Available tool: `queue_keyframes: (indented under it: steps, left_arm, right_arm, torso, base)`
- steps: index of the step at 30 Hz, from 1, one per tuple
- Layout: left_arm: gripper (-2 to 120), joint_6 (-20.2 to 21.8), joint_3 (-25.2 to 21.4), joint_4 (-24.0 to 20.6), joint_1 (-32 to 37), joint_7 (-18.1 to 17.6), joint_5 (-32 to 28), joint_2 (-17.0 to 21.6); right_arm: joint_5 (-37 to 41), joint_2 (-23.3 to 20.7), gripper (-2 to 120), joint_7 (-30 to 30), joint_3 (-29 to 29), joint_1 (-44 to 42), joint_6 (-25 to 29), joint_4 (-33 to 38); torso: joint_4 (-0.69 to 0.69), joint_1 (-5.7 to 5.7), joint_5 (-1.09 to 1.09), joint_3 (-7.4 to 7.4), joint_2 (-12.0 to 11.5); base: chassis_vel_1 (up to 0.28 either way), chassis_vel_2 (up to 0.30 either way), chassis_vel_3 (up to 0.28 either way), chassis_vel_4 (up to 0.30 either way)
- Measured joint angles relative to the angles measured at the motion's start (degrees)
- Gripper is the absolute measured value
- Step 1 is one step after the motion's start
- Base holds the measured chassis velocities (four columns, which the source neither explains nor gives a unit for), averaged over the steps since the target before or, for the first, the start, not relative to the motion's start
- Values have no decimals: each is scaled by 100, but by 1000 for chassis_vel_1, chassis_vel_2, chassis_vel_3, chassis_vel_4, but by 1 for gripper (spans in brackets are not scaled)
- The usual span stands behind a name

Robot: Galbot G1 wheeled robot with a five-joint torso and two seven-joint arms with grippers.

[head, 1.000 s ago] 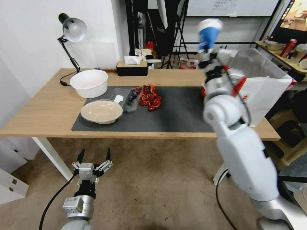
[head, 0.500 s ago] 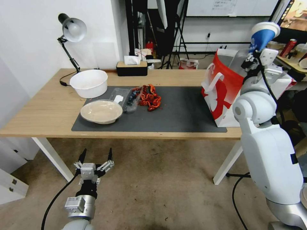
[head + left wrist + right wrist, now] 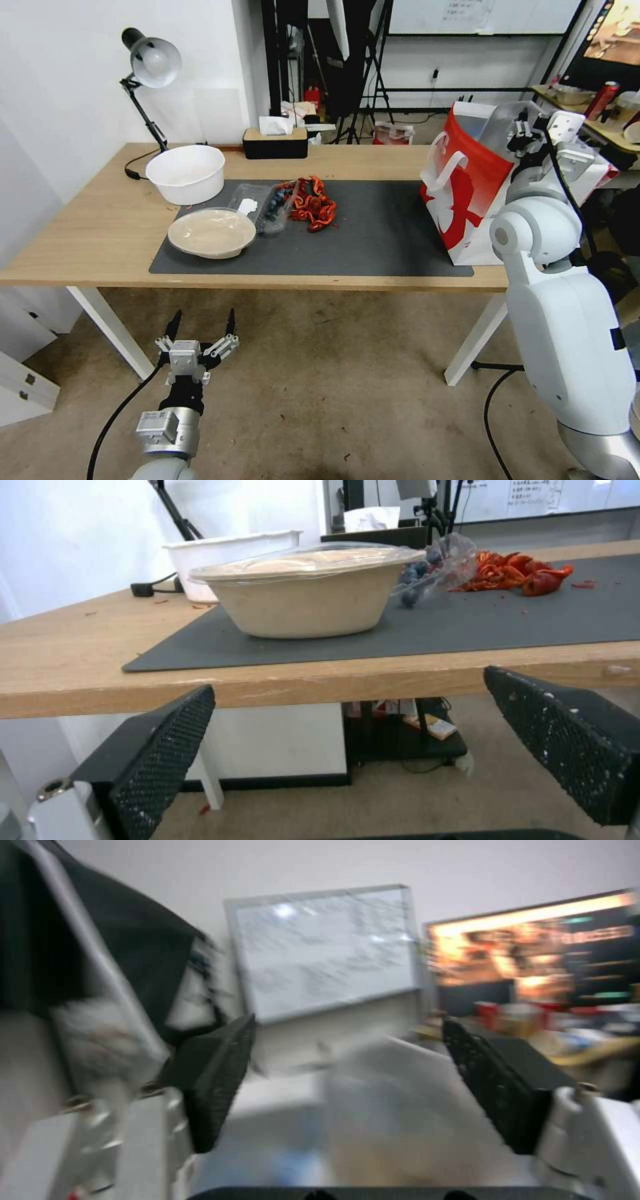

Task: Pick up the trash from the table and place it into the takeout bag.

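Note:
I should expect the dish (image 3: 213, 252) to be empty when I lift it, because plain beige (image 3: 211, 229) that matches the dish's sides shows through the clear lid.
The takeout bag (image 3: 467, 200), white with red panels, stands open at the table's (image 3: 100, 233) right end. My right gripper (image 3: 525, 131) hovers over its mouth, open, with nothing between its fingers (image 3: 493, 1080); the right wrist view is blurred. On the dark mat lie an oval beige dish with a clear lid, a clear plastic box of blueberries (image 3: 267, 203) and a red-orange lump (image 3: 315, 203). My left gripper (image 3: 200, 327) hangs open below the table's front edge, facing the dish (image 3: 307, 595).
A white bowl (image 3: 185, 173) sits at the back left beside the silver lamp (image 3: 152, 63). A black-and-wood tissue box (image 3: 275, 142) stands at the far edge. Stands, shelves and a cluttered side table (image 3: 600, 113) crowd the room behind.
The right arm swung right over the bag carrying a blue paper cup. The cup has now left its fingers, which stand open. The left arm stayed put.

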Motion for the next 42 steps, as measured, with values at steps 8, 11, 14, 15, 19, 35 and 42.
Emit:
queue_keyframes:
  steps: [8, 11, 14, 15, 19, 35, 42]
  left_arm:
    - [100, 1, 17, -12, 2, 1, 3, 0]
    - [100, -2, 17, -13, 5, 1, 3, 1]
    - [100, -7, 19, -14, 8, 1, 3, 0]
    - [100, -9, 23, -19, 12, 1, 3, 0]
    - [100, -13, 39, -38, 16, 1, 4, 0]
    - [100, -44, 54, -62, 33, -4, -2, 2]
    - [100, -69, 48, -80, 28, -7, -35, 12]
  right_arm:
    - [763, -124, 100, -1332, -158, -666, 1110, 587]
    - [661, -159, 100, -1692, -327, -1050, 1251, 733]
    - [478, -171, 100, -1897, -472, -1346, 1314, 834]
    - [357, -174, 100, -1969, -549, -1534, 1329, 896]
    - [-35, -187, 100, -2098, -651, -1951, 1429, 994]
    - [-1809, 36, 100, -1797, -549, -4240, 2481, 1057]
    - [-2139, 308, 100, -1567, -630, -4956, 2963, 843]
  torso:
    - [-1, 0, -1, -1, 0]
    - [-1, 0, 2, 0, 0]
    - [0, 0, 0, 0, 0]
    - [0, 0, 1, 0, 0]
    - [0, -1, 0, 0, 0]
    - [-1, -2, 1, 0, 1]
    - [0, -2, 1, 0, 1]
  base:
    - [0, 0, 0, 0]
    - [0, 0, 0, 0]
    - [0, 0, 0, 0]
    - [0, 0, 0, 0]
    - [0, 0, 0, 0]
    - [0, 0, 0, 0]
    - [0, 0, 0, 0]
